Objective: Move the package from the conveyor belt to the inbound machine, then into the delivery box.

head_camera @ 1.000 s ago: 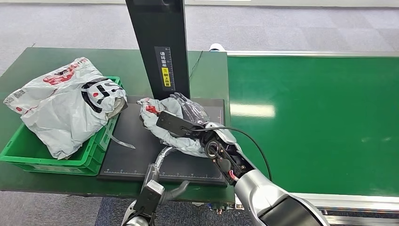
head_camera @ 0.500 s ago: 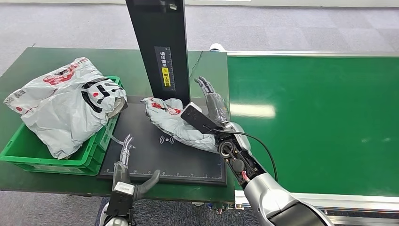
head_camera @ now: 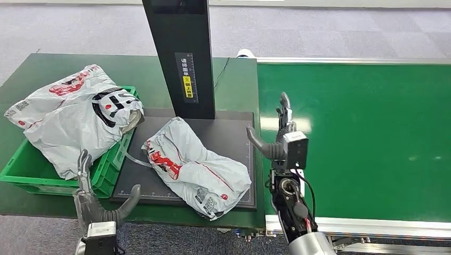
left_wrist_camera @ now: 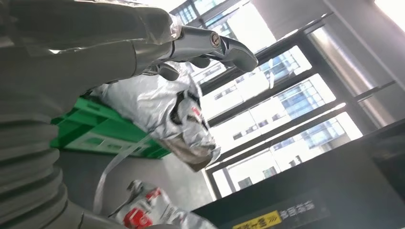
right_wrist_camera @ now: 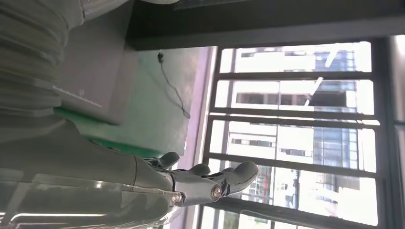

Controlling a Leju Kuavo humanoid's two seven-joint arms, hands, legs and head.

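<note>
The loose plastic strap [head_camera: 136, 160] runs slack from the green delivery box to the package's edge [head_camera: 195, 170]. The package will leave the strap behind when I lift.
A crumpled grey package [head_camera: 194, 167] with red print lies flat on the inbound machine's black scanning plate [head_camera: 228, 133], below its black upright column [head_camera: 181, 53]; the package [left_wrist_camera: 153, 212] also appears in the left wrist view. My right hand [head_camera: 279, 139] stands upright at the plate's right edge, beside the conveyor belt [head_camera: 361, 138], fingers spread, holding nothing. My left hand [head_camera: 95, 199] rises at the table's front edge, left of the plate, fingers apart and empty. The green delivery box [head_camera: 50, 178] at the left holds other grey bags [head_camera: 74, 119].
A loose plastic strap [head_camera: 135, 159] trails from the box onto the plate. The green table [head_camera: 37, 74] extends behind the box. A thin cable [head_camera: 220, 69] runs behind the column. Grey floor lies beyond.
My right hand has let go of the package and drawn back to the right, upright. The package now lies spread on the plate. My left hand has moved left and risen near the box.
</note>
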